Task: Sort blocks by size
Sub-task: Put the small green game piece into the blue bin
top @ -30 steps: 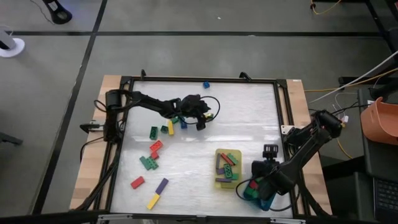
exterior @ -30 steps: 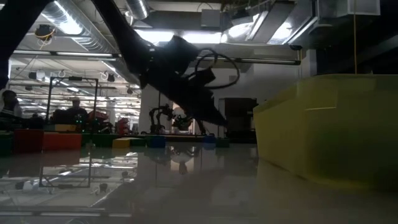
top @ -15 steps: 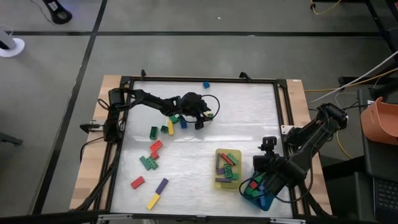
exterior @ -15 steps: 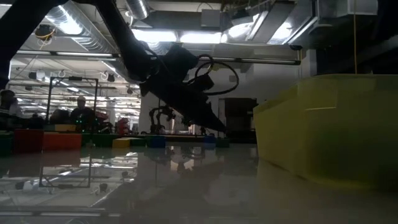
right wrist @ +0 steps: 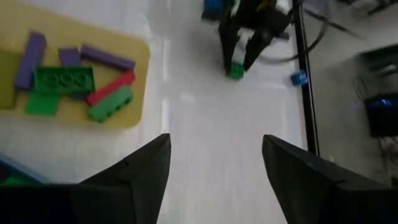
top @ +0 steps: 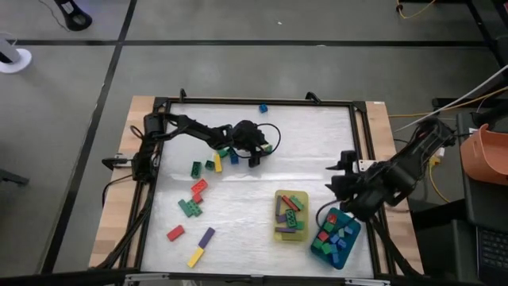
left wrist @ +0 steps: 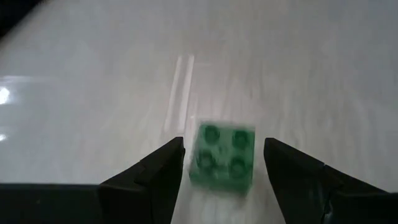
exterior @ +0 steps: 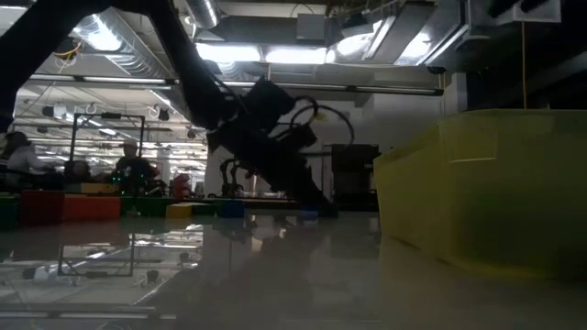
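The small green brick (left wrist: pixel 223 155) is under my left gripper, far away from the teal tray (top: pixel 335 238). My left gripper should pass the brick to my right gripper.
A small green four-stud brick (left wrist: pixel 222 157) lies flat on the white table, studs up. My left gripper (left wrist: pixel 222 144) is open and low over it, one finger on each side, with a narrow gap at each finger. It also shows in the right wrist view (right wrist: pixel 249 38) above that brick (right wrist: pixel 234 71), and in the high view (top: pixel 254 156). My right gripper (right wrist: pixel 216 140) is open and empty, above the table (top: pixel 317 143) beyond the teal tray (top: pixel 336 238) of small bricks. The yellow tray (top: pixel 290 216) holds longer bricks. Loose bricks (top: pixel 198 188) lie at the left.
A blue brick (top: pixel 263 107) lies by the far edge. Green, yellow and blue bricks (top: pixel 223 156) lie close behind my left gripper. A black frame (top: pixel 361 143) rims the table. Bare table lies in the middle between the two arms.
My right gripper has risen from over the teal tray and gone toward the table's far edge, leaving the tray's bricks in view. My left gripper has come down toward the table, with its fingers around the green brick.
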